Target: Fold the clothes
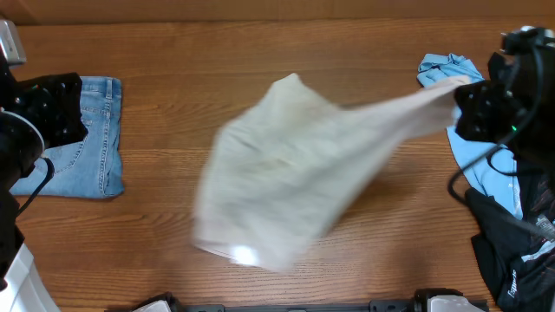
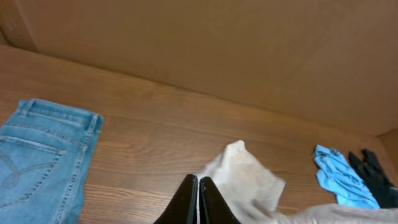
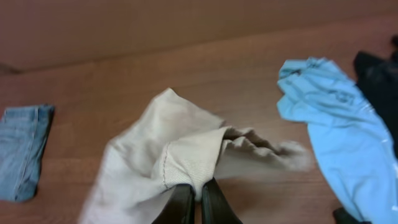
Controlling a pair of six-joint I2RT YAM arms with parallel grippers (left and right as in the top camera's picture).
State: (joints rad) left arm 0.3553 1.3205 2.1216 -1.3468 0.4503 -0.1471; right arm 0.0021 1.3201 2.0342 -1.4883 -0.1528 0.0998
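The shorts' seamed edge [image 3: 180,160] is held by my right gripper alone, and the rest trails loose. Next, my left gripper grabs another part before both grippers lift the shorts.
The pale beige shorts [image 1: 286,173] are stretched and blurred over the middle of the table, one corner pulled up toward the right. My right gripper [image 3: 199,190] is shut on a seamed edge of the shorts [image 3: 186,155] and holds it up at the right side [image 1: 464,100]. My left gripper [image 2: 199,186] is shut and empty, at the far left over the jeans, with the shorts [image 2: 245,174] ahead of it. In the overhead view the left gripper's fingers are hidden by the arm.
Folded blue denim jeans [image 1: 87,143] lie at the left. A light blue shirt [image 1: 486,165] and a black garment [image 1: 512,251] lie at the right, under my right arm. A brown wall [image 2: 217,43] runs behind the table.
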